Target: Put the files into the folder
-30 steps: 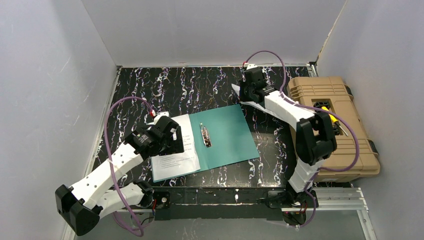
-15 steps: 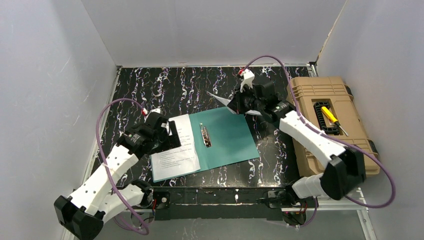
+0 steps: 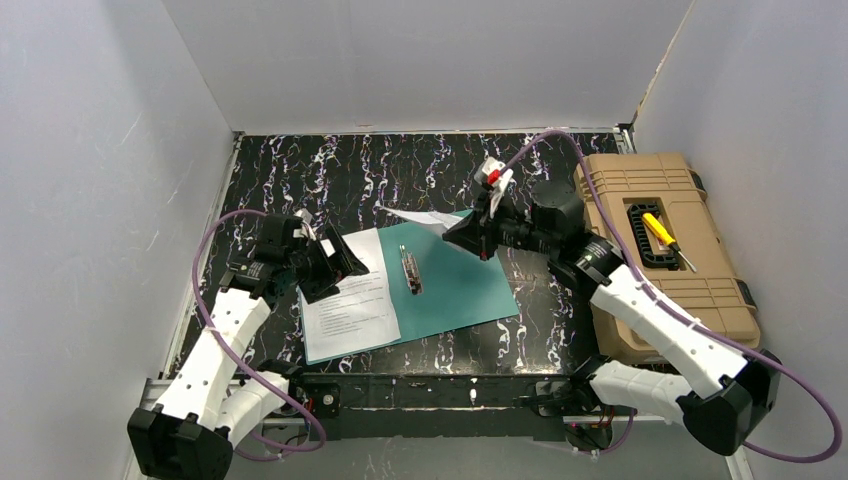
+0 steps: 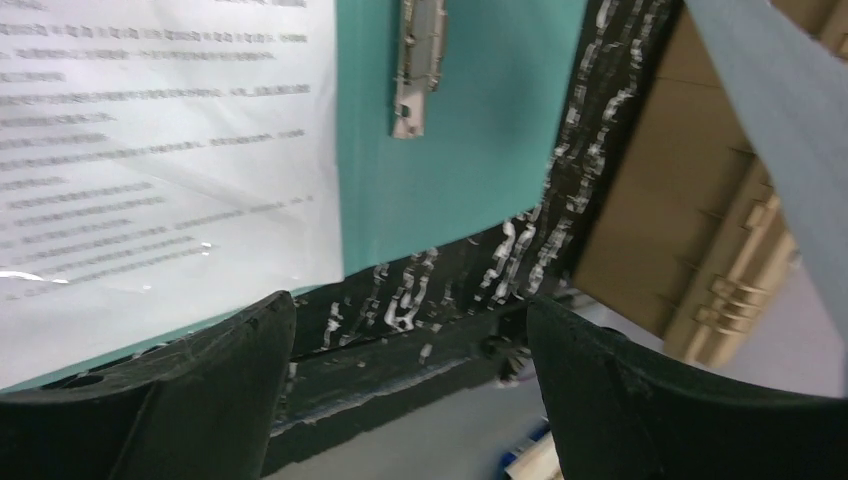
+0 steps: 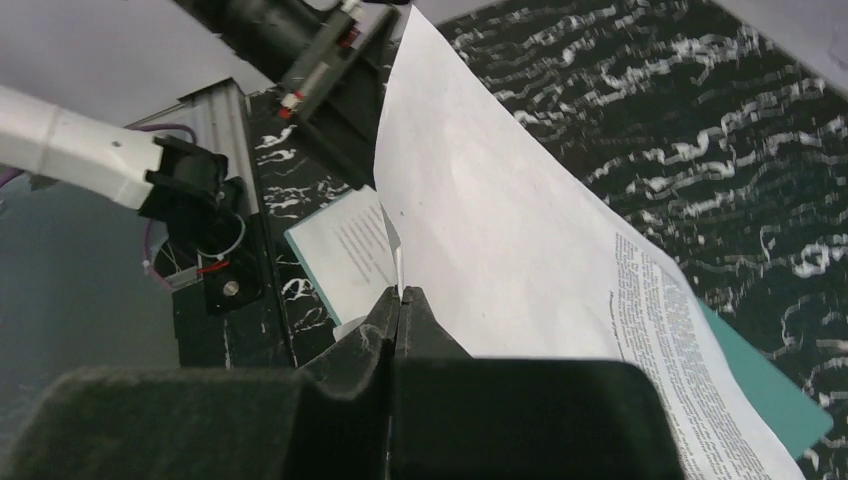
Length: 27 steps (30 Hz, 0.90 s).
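Observation:
I can see the raised sheet's free edge [image 3: 428, 218] pointing at my open left gripper, so I keep moving to that edge [image 3: 385, 209] until my fingers close around it.
The teal folder [image 3: 460, 285] lies open on the black marbled table, its metal clip [image 3: 410, 270] along the spine. One printed sheet of the files [image 3: 350, 305] rests flat on its left half. My right gripper [image 3: 452, 234] is shut on the edge of another sheet [image 3: 420, 216] and holds it in the air above the folder's far edge. The right wrist view shows the fingertips pinched on that paper [image 5: 500, 230] at the gripper [image 5: 398, 296]. My left gripper [image 3: 335, 265] hovers open over the flat sheet's left part. Between its fingers [image 4: 640, 400] the gripper [image 4: 410, 310] holds nothing.
A tan toolbox [image 3: 690, 290] stands along the right side, a yellow screwdriver [image 3: 660, 232] lying in its lid recess. White walls close in the table on three sides. The toolbox [image 4: 660, 230] also shows beyond the folder [image 4: 470, 150] in the left wrist view.
My right gripper has come forward from behind the folder, carrying the sheet over it. My left gripper has moved only slightly, still over the flat sheet.

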Available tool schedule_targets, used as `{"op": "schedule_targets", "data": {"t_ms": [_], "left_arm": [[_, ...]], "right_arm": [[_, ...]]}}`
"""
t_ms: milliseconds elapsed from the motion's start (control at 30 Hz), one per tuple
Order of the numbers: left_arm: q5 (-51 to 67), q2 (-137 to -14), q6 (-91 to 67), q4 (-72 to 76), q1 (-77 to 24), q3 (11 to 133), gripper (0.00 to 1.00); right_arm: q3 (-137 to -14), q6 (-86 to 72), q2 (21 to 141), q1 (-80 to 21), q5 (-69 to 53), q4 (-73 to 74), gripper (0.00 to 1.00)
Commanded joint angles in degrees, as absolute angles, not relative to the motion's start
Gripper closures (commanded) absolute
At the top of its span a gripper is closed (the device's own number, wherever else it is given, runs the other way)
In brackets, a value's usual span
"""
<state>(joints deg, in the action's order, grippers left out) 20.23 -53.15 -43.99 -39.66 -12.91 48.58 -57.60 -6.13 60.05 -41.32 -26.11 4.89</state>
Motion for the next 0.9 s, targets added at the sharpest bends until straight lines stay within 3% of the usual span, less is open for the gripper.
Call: {"op": "schedule_targets", "data": {"t_ms": [0,467,867], "left_arm": [[33.82,-52.46,-48.93,-36.11,-9.75,46.77,0.16],[51.7,-46.45,-67.41,-23.9,1.78,39.48,0.18],[54.41,-39.92,-83.91,-9.74,7.49,33.93,0.19]], "right_arm": [[-55.8,-1.25,55.32,-42.95,-34.1,-2.52,0.99],[-55.43,13.69,50.38,-44.6,-49.0,-2.49,0.99],[-57.39,19.4,50.14,-45.05,-55.13,3.42,0.99]]}}
